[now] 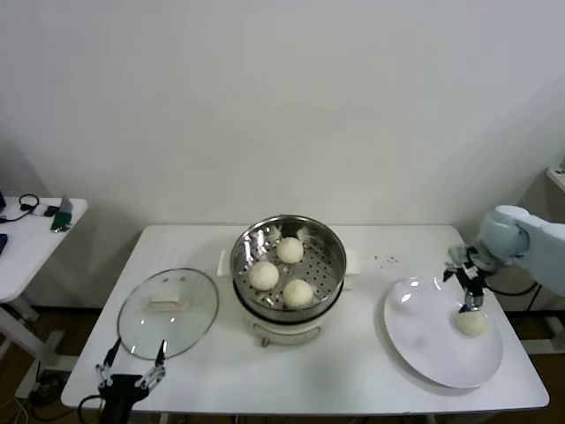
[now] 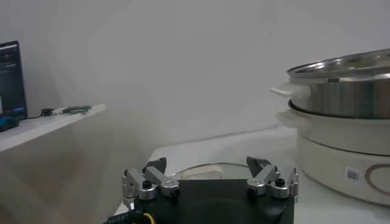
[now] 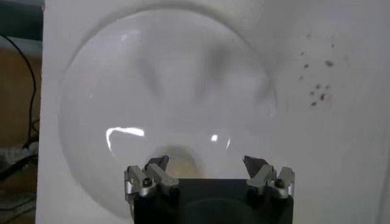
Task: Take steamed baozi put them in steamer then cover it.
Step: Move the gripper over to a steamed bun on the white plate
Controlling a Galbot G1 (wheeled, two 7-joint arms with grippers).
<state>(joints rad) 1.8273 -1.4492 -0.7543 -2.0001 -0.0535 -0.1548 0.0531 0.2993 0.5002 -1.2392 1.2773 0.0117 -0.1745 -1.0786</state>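
My gripper will lower the baozi on the white plate (image 1: pixel 471 323) into the steamer, where a baozi-sized gap (image 1: pixel 319 268) shows. The baozi will fit there and the others will stay still.
The steel steamer (image 1: pixel 243 252) stands on its white pot base mid-table, also seen side-on as the steamer (image 2: pixel 341 85). Three cream-white baozi (image 1: pixel 264 276) lie inside it. A fourth baozi (image 1: pixel 471 323) rests on the white plate (image 1: pixel 424 340) at the right. My right gripper (image 1: pixel 470 290) hangs open just above and behind that baozi; the wrist view shows the baozi (image 3: pixel 180 165) partly hidden between the spread jaws of the right gripper (image 3: pixel 206 165). The glass cover (image 1: pixel 168 312) lies flat at the left. My left gripper (image 1: pixel 134 360) is open at the table's front edge, near the cover (image 2: pixel 204 171).
A white side table (image 1: pixel 31 238) with cables and small devices stands at the far left. Dark specks (image 1: pixel 386 260) mark the tabletop behind the plate. The white wall rises close behind the table.
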